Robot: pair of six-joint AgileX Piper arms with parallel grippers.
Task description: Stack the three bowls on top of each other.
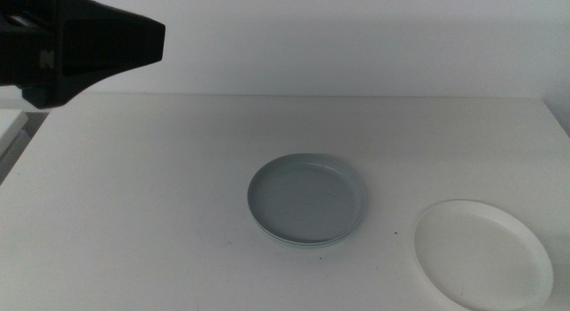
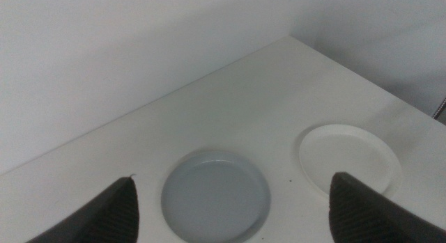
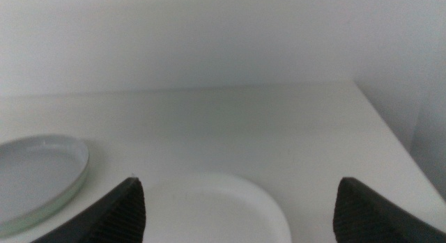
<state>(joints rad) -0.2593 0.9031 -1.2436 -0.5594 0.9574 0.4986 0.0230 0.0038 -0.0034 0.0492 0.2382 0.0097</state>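
The white bowl (image 1: 484, 256) will nest deep inside when the robot stacks it, because just a thin mint green rim (image 1: 310, 245) shows under the grey bowl.
A pale grey bowl (image 1: 307, 197) sits at the table's middle. A thin mint green rim (image 1: 307, 245) shows just under its near edge, so the mint green bowl seems to lie beneath it. The white bowl (image 1: 481, 253) lies alone at the front right, apart from the stack. My left gripper (image 1: 134, 39) hangs high at the back left, open and empty. In the left wrist view, the left gripper (image 2: 233, 177) looks down on the grey bowl (image 2: 216, 198) and the white bowl (image 2: 348, 158). My right gripper (image 3: 238, 180) is out of the middle view, open and empty, just in front of the white bowl (image 3: 209, 212).
The white table (image 1: 178, 168) ends at a white wall at the back. Its right edge (image 1: 557, 124) runs close to the white bowl. A small dark speck (image 1: 393, 232) lies between the stack and the white bowl.
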